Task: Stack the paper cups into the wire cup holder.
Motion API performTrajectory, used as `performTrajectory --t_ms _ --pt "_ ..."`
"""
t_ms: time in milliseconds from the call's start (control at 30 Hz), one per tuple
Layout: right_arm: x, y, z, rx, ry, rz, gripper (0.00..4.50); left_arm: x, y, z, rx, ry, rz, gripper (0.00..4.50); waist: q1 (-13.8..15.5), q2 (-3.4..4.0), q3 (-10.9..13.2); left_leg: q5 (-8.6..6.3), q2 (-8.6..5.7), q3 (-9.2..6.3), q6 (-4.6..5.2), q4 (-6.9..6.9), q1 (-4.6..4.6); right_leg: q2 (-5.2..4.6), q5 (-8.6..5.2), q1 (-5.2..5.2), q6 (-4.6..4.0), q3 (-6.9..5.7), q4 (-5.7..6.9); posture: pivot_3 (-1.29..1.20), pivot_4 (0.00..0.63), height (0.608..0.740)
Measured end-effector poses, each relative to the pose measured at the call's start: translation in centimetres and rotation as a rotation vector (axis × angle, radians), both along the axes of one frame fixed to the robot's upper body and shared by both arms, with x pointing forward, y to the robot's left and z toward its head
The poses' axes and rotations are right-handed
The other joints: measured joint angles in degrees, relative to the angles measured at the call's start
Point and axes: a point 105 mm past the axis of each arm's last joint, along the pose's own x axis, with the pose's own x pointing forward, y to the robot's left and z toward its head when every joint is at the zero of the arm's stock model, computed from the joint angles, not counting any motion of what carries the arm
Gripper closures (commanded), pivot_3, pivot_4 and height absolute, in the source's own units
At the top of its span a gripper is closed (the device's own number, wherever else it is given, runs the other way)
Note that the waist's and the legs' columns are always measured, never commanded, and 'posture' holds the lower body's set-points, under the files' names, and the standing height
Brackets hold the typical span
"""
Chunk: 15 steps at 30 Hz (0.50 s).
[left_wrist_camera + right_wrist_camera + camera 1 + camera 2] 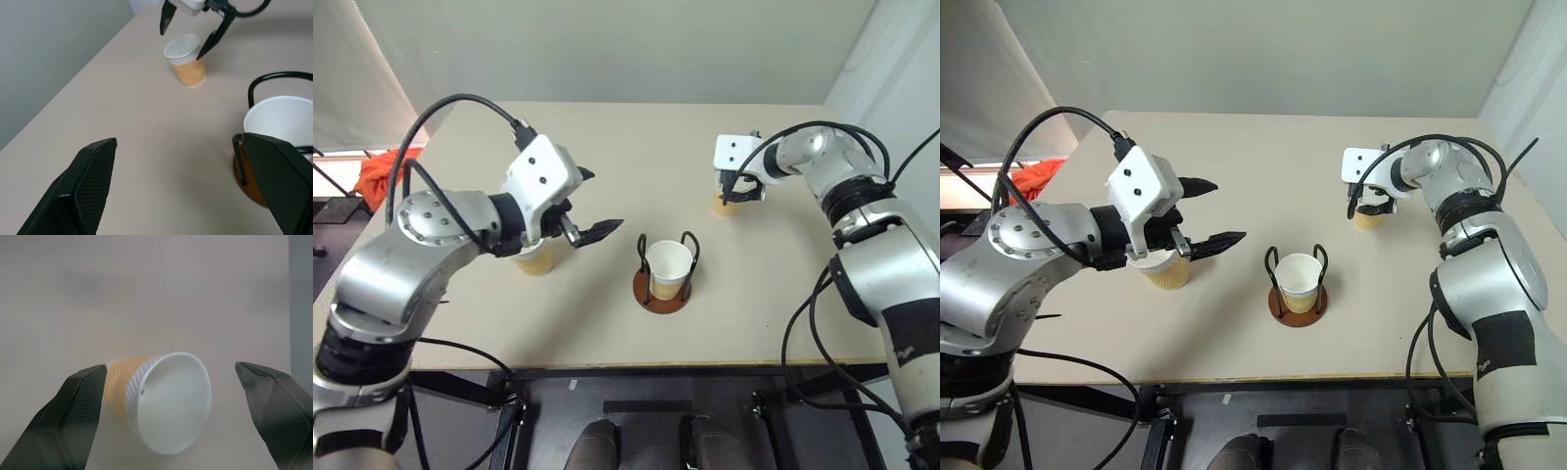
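The cup in the holder (670,264) stands empty, so the paper cup at my right gripper (724,205) should nest almost up to its rim when it is lowered.
One paper cup (668,264) stands upright inside the wire cup holder (661,297) at the table's middle front. A second paper cup (1165,270) stands left of the holder, partly hidden under my left hand. My left gripper (602,202) hovers open and empty just above and right of that cup, pointing towards the holder. A third paper cup (164,404) stands at the right, further back. My right gripper (169,366) is open, with a finger (211,41) on each side of this cup's rim, touching neither side.
The beige table (607,137) has free surface behind and in front of the holder. An orange cloth (380,178) lies beyond the table's left edge. A pale wall runs behind the far edge.
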Motion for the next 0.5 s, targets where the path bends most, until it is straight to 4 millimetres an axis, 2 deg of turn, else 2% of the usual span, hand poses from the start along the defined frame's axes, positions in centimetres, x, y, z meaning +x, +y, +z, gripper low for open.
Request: performTrajectory --t_ms 267,400,500 --pt "0.2 -0.9 -1.9 -0.036 0.033 -0.065 0.03 -0.8 0.4 0.0 -0.008 0.01 0.015 0.0 0.06 0.0 0.0 -0.09 0.03 0.01 0.01 0.02 0.0 0.04 -0.01 0.0 -0.01 0.01 -0.01 0.0 0.15 0.74" --pt "0.1 -1.6 -3.2 -0.066 0.064 -0.09 0.89 -1.6 0.8 0.1 -0.018 0.021 0.02 0.0 0.22 0.0 0.0 -0.05 0.03 0.0 0.01 0.03 0.0 0.04 -0.01 0.0 0.0 0.01 -0.01 0.0 0.15 0.74" --pt "0.0 -1.7 -3.5 -0.058 0.075 -0.095 1.92 -2.3 0.9 0.6 -0.021 0.011 0.018 0.0 0.18 0.0 0.0 -0.03 0.03 0.01 0.01 0.04 0.03 0.04 0.0 0.0 0.0 0.03 -0.01 0.0 0.15 0.74"
